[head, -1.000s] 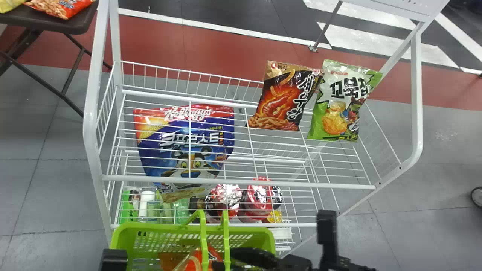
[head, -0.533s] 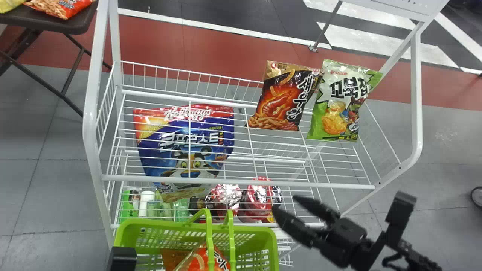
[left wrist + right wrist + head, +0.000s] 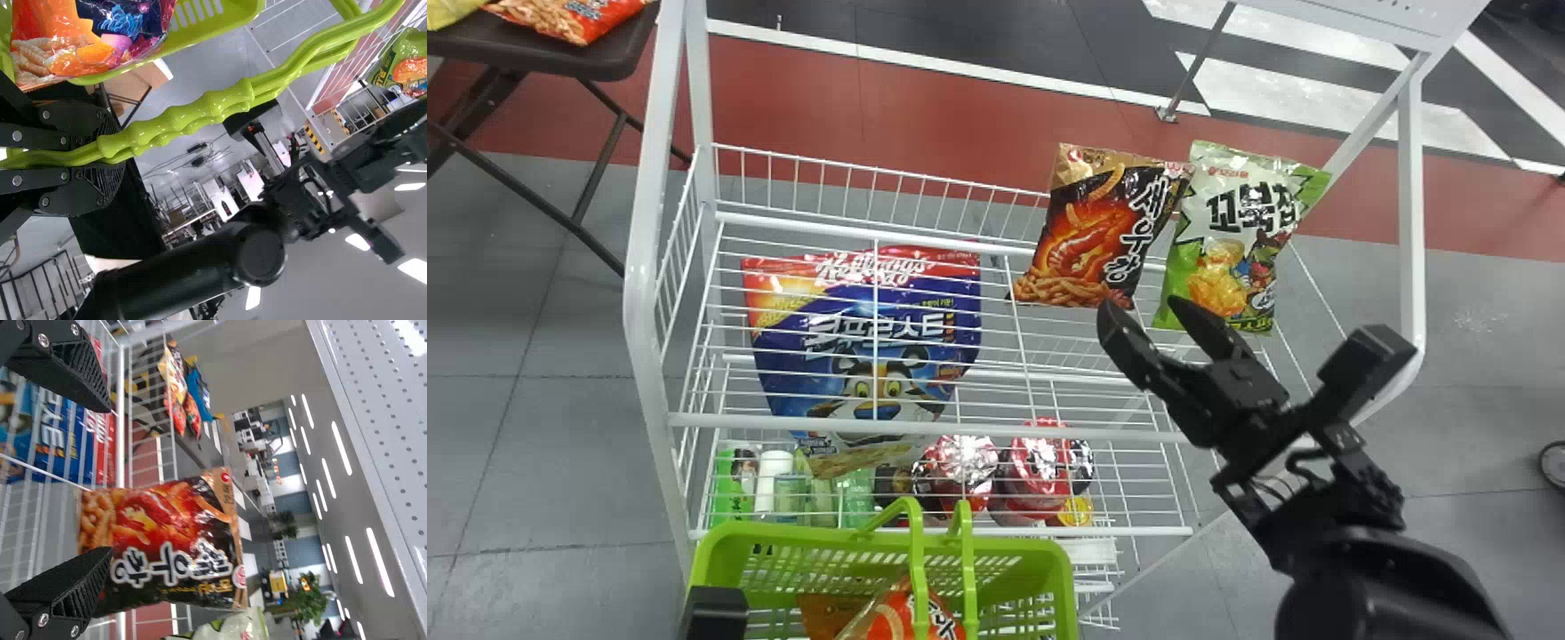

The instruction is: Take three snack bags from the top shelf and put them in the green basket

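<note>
I see the green-and-white snack bag (image 3: 1242, 236) meet the dark bag at only their upper edges (image 3: 1186, 180), so my lift should free it and leave the dark bag leaning.
Over the top shelf's front right, my right gripper (image 3: 1140, 322) stands open, just below a dark shrimp snack bag (image 3: 1107, 227) and a green-and-white snack bag (image 3: 1223, 240), which lean at the shelf's back. In the right wrist view, my right gripper (image 3: 100, 480) has the dark bag (image 3: 163, 543) ahead of its spread fingers, with nothing between them. The green basket (image 3: 1024, 569) holds an orange snack bag (image 3: 898, 615). My left gripper (image 3: 713, 613) is at the basket's left side; in the left wrist view, my left gripper (image 3: 100, 148) is shut on the basket handle (image 3: 220, 103).
The white wire shelf (image 3: 996, 434) has a front rail and side posts. A large blue cereal bag (image 3: 871, 347) and red-topped packages (image 3: 1040, 471) are on the left and below. A dark table (image 3: 560, 53) with snack bags stands at the back left.
My right gripper has moved from over the basket to the right and then up across the shelf's front rail, toward the two bags. The basket has shifted only slightly.
</note>
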You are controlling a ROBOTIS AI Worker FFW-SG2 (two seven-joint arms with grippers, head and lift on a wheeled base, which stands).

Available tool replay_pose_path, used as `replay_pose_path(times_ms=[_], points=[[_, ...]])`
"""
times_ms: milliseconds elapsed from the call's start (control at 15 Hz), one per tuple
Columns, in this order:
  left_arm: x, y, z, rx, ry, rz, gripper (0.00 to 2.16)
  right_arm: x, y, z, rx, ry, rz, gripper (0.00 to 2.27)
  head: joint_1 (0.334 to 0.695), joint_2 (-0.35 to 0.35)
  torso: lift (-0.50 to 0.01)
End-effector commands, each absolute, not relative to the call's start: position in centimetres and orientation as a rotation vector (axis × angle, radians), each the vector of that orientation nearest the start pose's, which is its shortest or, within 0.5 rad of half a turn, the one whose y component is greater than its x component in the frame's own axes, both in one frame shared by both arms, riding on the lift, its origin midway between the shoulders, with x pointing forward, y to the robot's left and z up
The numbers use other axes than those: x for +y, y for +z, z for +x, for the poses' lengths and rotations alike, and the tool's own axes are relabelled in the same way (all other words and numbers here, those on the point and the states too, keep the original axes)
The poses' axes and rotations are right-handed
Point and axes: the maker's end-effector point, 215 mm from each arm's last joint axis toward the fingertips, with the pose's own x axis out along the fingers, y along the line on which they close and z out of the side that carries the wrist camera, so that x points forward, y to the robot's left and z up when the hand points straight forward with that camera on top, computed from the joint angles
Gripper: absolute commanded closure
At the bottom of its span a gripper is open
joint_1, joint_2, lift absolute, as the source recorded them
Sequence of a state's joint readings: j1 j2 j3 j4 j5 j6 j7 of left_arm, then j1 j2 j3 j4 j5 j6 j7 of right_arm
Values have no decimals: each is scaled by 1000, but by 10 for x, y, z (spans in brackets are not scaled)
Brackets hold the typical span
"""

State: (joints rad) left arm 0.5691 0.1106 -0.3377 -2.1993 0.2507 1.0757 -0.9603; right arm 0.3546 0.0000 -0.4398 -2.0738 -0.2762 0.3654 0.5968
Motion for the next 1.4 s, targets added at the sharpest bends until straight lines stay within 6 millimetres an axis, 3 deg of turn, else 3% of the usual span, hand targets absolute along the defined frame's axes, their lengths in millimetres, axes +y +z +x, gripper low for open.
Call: replay_pose_path(times_ms=[0,400,600,1000,1133,1200,1333], points=[[-89,-413,136,955,-1352,-655,1578,-326,-318,478,76,201,174,70,695,-350,-33],[-88,-414,136,964,-1353,-650,1578,-383,-320,527,24,-53,53,80,695,-350,-33],[-87,-414,135,973,-1353,-650,1578,-427,-320,546,27,-150,3,80,695,-350,-33],[-88,-416,137,989,-1354,-644,1578,-523,-344,553,88,-268,-33,83,695,-350,-33],[-89,-418,137,1002,-1352,-632,1578,-532,-351,553,109,-255,-50,137,695,-350,-33],[-89,-419,137,1005,-1352,-631,1578,-533,-351,552,113,-238,-59,390,695,-350,-33],[-90,-421,137,1011,-1347,-625,1578,-525,-361,552,143,-215,-36,1801,695,-350,-33]])
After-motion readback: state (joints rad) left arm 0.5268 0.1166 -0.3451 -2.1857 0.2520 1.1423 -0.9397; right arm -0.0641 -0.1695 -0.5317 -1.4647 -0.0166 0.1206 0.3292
